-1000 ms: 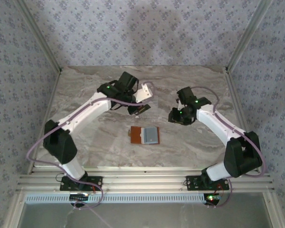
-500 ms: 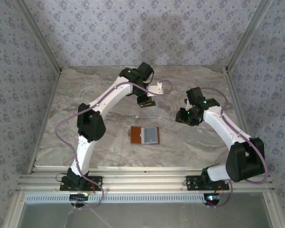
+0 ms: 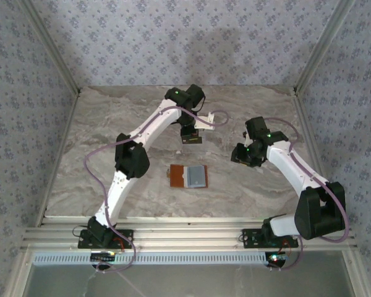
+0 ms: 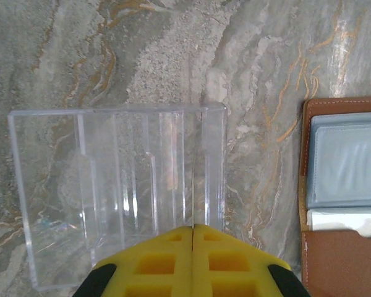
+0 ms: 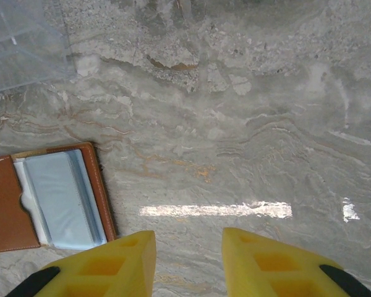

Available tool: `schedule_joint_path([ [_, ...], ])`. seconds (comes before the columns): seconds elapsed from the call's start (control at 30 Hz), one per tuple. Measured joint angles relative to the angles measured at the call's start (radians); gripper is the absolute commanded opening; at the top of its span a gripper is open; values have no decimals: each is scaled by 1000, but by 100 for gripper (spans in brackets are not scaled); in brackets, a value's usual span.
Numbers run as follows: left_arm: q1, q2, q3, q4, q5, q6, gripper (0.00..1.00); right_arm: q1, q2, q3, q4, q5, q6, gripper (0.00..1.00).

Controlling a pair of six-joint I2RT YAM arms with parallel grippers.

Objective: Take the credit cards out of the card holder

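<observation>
I keep lowering the dark credit card (image 3: pixel 191 140) with my left gripper and let go inside, as it is upright and lined up with the clear box's end section (image 4: pixel 204 167).
The brown card holder (image 3: pixel 188 177) lies open on the marble table, its grey-blue pockets (image 4: pixel 349 164) facing up. A whitish credit card edge (image 4: pixel 343 219) peeks from its brown pocket. My left gripper (image 3: pixel 190 137) is beyond the card holder, shut on a dark credit card above the end section of a clear plastic box (image 4: pixel 117 192), its yellow fingers (image 4: pixel 167 260) pressed together on the card. My right gripper (image 3: pixel 240 154) is open to the right of the card holder (image 5: pixel 49 198), with nothing but bare table between its fingers (image 5: pixel 120 263).
Patterned walls and a metal frame (image 3: pixel 55 62) close in the marble table (image 3: pixel 111 124) on three sides. The left arm's elbow (image 3: pixel 131 159) stands high, left of the card holder. The clear box (image 5: pixel 25 37) shows at the top left of the right wrist view.
The left arm has swung down and stretched toward the far middle. The right gripper has drifted a little to the right. The card holder has not moved.
</observation>
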Motion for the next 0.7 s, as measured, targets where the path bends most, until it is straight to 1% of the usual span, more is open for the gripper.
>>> schedule_joint_path([
  [0.23,-1,46,2,-4,-2,11,0,-3,0,-16,4,-4,0,36],
  [0.53,-22,55,2,-18,15,21,0,-3,0,-17,7,-10,0,36],
  [0.7,-41,80,11,-13,0,20,11,-3,0,-17,7,-13,0,36],
])
